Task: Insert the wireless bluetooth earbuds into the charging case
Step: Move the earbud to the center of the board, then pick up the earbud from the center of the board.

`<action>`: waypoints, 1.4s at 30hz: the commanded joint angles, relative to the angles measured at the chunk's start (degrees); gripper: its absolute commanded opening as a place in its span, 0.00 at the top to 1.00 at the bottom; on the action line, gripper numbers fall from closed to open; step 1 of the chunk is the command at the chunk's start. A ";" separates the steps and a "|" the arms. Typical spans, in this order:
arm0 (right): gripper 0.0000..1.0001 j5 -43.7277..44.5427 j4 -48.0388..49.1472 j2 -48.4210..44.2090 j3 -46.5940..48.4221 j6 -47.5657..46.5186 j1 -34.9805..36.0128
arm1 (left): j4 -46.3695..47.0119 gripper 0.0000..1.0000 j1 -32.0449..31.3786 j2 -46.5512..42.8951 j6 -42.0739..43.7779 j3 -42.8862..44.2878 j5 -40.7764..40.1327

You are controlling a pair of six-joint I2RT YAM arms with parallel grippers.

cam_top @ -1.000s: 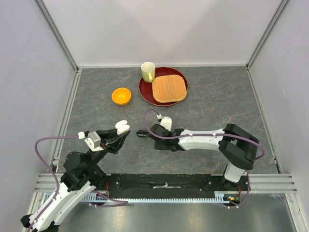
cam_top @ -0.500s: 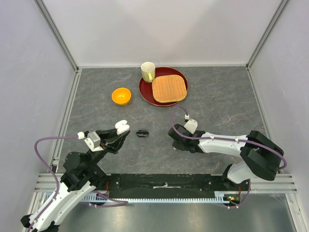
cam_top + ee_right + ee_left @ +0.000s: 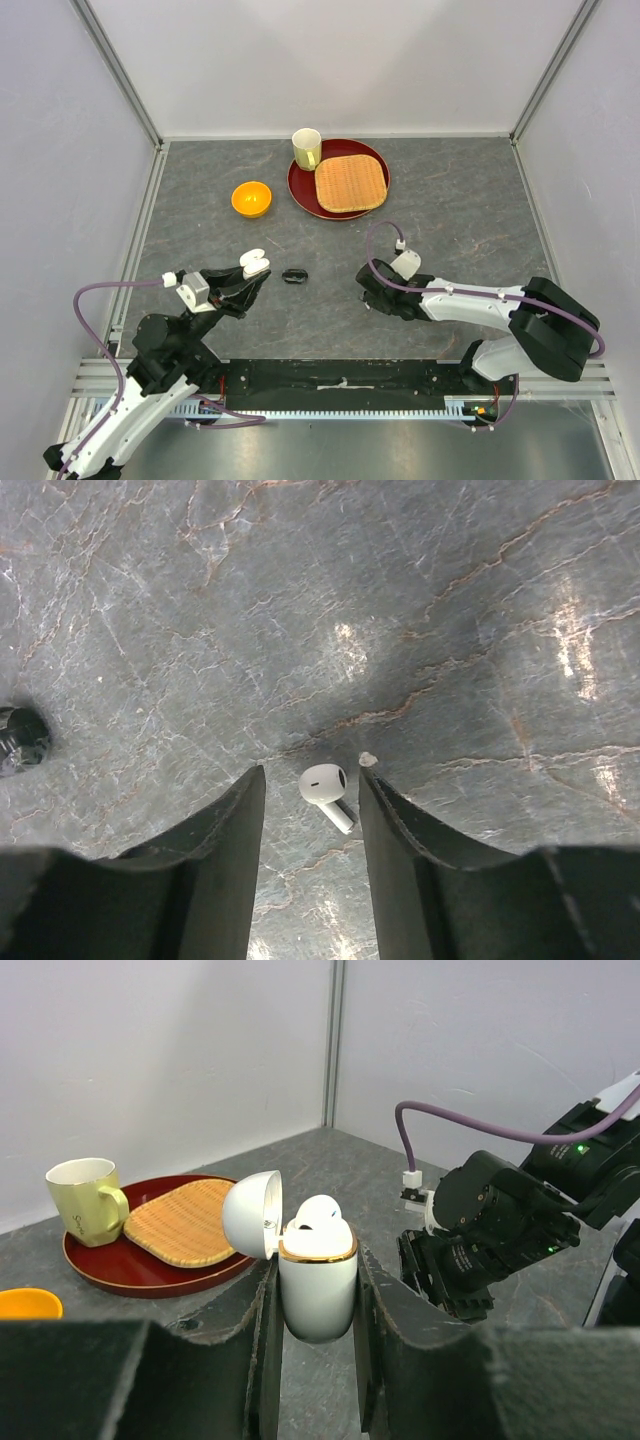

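Next, I turn my right gripper in line with the loose earbud's stem [image 3: 338,818], which is at an angle below my open fingers, before I close the gripper around the loose earbud's head [image 3: 322,783].
My left gripper [image 3: 315,1275] is shut on a white charging case [image 3: 317,1290] and holds it upright above the table, lid [image 3: 250,1214] swung open. One white earbud [image 3: 318,1214] sits in it. In the top view the case [image 3: 254,265] is at the left gripper's [image 3: 252,277] tips. My right gripper [image 3: 312,768] is open and points down at the table. A second white earbud [image 3: 322,781] with a short stem lies between its fingers, touching neither. The right gripper [image 3: 367,290] hides all but a bit of that bud in the top view.
A small black item [image 3: 294,275] lies between the two grippers and shows at the left edge of the right wrist view [image 3: 14,742]. At the back are an orange bowl [image 3: 251,198], a red plate [image 3: 300,190] with a woven mat [image 3: 350,182], and a cream mug [image 3: 306,149].
My right arm has pulled back to the right, away from the small black item, and now stands over the white earbud. The left arm and the case have not moved.
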 commanded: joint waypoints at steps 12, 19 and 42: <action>0.40 0.33 -4.50 2.19 8.46 -27.95 -0.12 | 2.97 0.98 0.12 -4.23 -1.22 -0.69 -0.47; 0.41 -2.23 -4.84 2.19 9.25 -32.89 -0.12 | 2.98 0.98 0.12 -4.23 -1.57 -0.78 -0.56; 0.54 -4.43 -6.95 7.82 11.36 -30.87 -0.21 | 2.97 0.98 0.12 -4.05 -1.66 -1.04 -1.00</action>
